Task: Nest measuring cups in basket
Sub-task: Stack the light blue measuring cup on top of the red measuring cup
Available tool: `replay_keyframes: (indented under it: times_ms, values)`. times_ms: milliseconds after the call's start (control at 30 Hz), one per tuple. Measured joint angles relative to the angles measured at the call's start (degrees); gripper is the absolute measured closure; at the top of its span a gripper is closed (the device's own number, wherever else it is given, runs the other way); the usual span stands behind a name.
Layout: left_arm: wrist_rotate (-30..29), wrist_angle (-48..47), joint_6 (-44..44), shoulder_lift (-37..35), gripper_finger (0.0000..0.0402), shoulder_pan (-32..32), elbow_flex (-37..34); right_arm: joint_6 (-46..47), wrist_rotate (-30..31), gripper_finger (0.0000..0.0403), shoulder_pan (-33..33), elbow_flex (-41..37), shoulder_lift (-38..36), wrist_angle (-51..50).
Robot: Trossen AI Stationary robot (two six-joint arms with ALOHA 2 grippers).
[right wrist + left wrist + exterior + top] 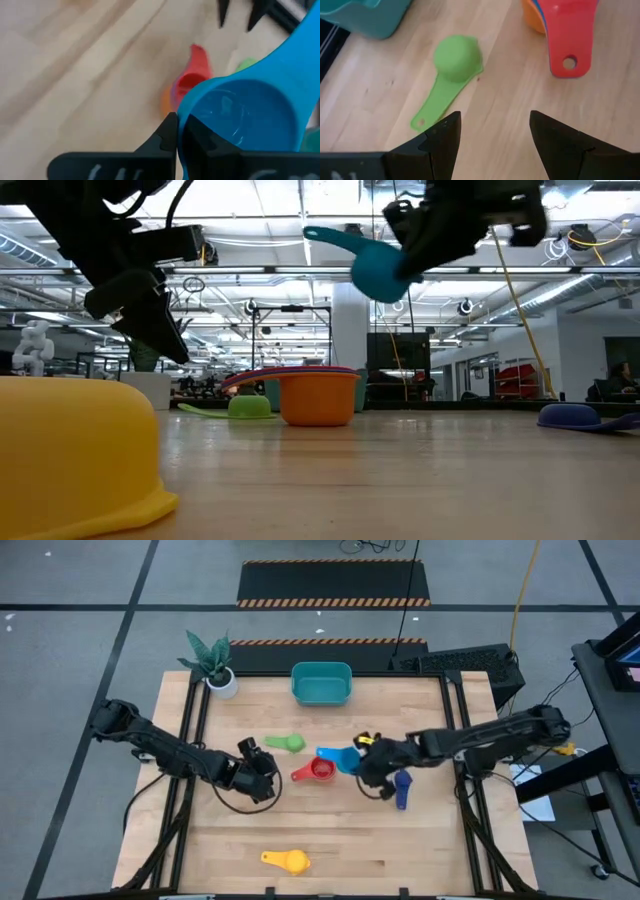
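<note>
My right gripper should keep moving to the red cup's bowl (322,769) and going down until the cups nest, because that bowl is empty and the blue cup (245,112) has its opening up.
My right gripper (362,762) is shut on a blue measuring cup (240,117) and holds it in the air above the table's middle, beside a red cup (318,770) that sits nested in an orange cup (320,395). My left gripper (495,135) hovers open over the wood left of that stack, with nothing between its fingers. A green cup (455,57) lies mouth down just beyond it. A navy cup (403,788) lies at the right, and a yellow cup (288,860) near the front edge. The teal basket (320,683) stands at the far middle. My right gripper pinches the blue cup's bowl wall at the rim (183,131), on the side away from the handle, with one finger outside and the other inside the bowl. The cup hangs clear of the table, with its handle (330,237) sticking out away from the gripper.
A small white plant pot (222,680) stands at the far left corner, left of the basket. Bare wood lies between the cups in the middle and the yellow cup in front.
</note>
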Motion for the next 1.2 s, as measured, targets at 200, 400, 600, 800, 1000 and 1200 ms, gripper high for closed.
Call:
replay_keyframes:
  times_ms: [200, 400, 600, 800, 1000, 1200]
  values:
    - [0.6, -1.0, -2.6, 0.0, 0.0163, -0.6, 0.0, -9.2, -2.9, 0.0402, -3.6, 3.7, 5.3, 0.0]
    - [1.1, -5.1, -6.9, 0.0, 0.0163, -1.9, 0.0, -14.4, -8.9, 0.0402, -6.6, 6.1, 11.0, 4.6]
    - [1.1, -7.4, -11.1, 0.0, 0.0163, -3.2, 0.0, -16.8, -13.9, 0.0402, -8.4, 6.7, 14.9, 5.3]
    - [0.9, -7.0, -11.3, 0.0, 0.0163, -3.7, 0.0, -19.1, -16.4, 0.0402, -8.9, 6.7, 19.3, 7.7]
    - [0.8, -6.6, -11.0, 0.0, 0.0163, -3.7, 0.0, -21.2, -16.4, 0.0401, -8.9, 6.6, 21.6, 8.7]
    - [0.2, -6.4, -10.2, 0.0, 0.0163, -3.6, 0.0, -24.8, -16.4, 0.04, -9.1, 6.6, 22.7, 9.6]
